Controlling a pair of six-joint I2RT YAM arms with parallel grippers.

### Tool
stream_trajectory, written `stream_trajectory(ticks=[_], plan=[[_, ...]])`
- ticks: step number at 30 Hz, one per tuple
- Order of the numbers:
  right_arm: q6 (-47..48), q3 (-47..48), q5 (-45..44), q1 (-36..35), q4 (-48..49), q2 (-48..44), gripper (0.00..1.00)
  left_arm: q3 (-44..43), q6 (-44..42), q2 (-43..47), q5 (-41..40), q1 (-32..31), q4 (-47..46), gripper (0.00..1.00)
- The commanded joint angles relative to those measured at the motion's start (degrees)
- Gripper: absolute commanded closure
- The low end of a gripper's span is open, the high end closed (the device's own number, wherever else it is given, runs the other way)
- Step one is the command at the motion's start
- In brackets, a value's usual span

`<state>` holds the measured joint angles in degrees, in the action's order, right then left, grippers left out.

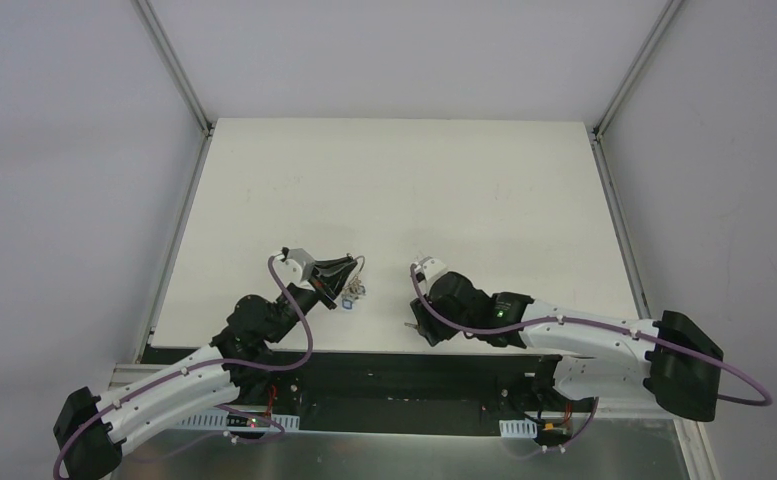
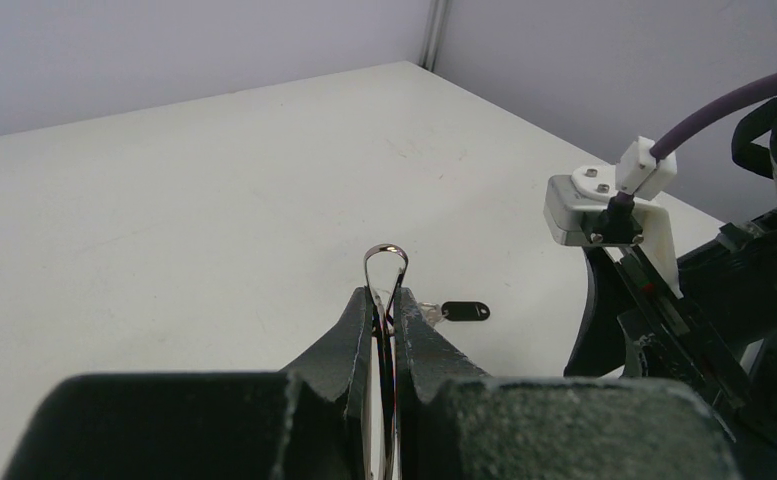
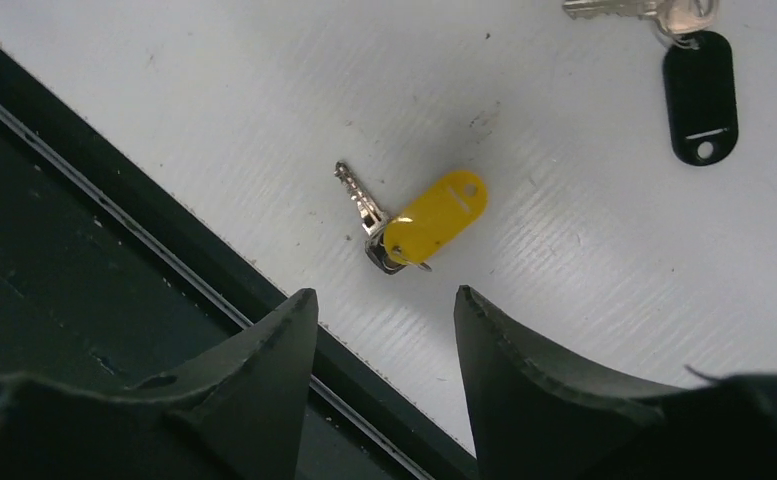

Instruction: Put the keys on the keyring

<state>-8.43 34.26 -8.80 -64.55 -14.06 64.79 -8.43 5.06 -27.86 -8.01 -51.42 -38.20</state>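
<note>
The yellow key's thin ring sticks out at an angle to the open fingers of the robot's right gripper, so the robot should turn the fingers to line up and pinch that ring.
My left gripper is shut on the keyring. The ring's thin silver loop sticks out past the fingertips, and its bunch of keys and tags hangs below the gripper. A key with a black tag on its ring lies on the table just beyond it and also shows in the right wrist view. A key with a yellow tag on its ring lies flat near the table's front edge. My right gripper is open and empty, hovering just short of the yellow key, jaws pointing down at it.
The white table ends in a dark front edge strip right beside the yellow key. The right arm's wrist and camera mount stand close to the right of my left gripper. Grey walls enclose the table.
</note>
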Motion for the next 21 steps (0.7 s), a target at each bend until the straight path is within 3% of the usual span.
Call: stream_trajectory(ticks=[1, 5, 11, 21], plan=[[10.39, 2.19, 4.09, -0.18, 2.93, 1.06, 0.44, -1.54, -0.4, -0.24, -0.16, -0.4, -2.85, 1.0], [19.3, 4.05, 6.42, 0.16, 2.32, 1.63, 0.41, -1.67, -0.27, -0.56, -0.3, -0.36, -2.85, 1.0], [29.36, 11.41, 7.54, 4.02, -7.87, 8.03, 0.39, -1.61, -0.13, -1.02, -0.18, -0.39, -3.2, 1.0], [39.57, 9.16, 16.93, 6.24, -11.87, 9.0, 0.52, -1.1, -0.1, 0.34, -0.8, -0.43, -3.14, 1.0]])
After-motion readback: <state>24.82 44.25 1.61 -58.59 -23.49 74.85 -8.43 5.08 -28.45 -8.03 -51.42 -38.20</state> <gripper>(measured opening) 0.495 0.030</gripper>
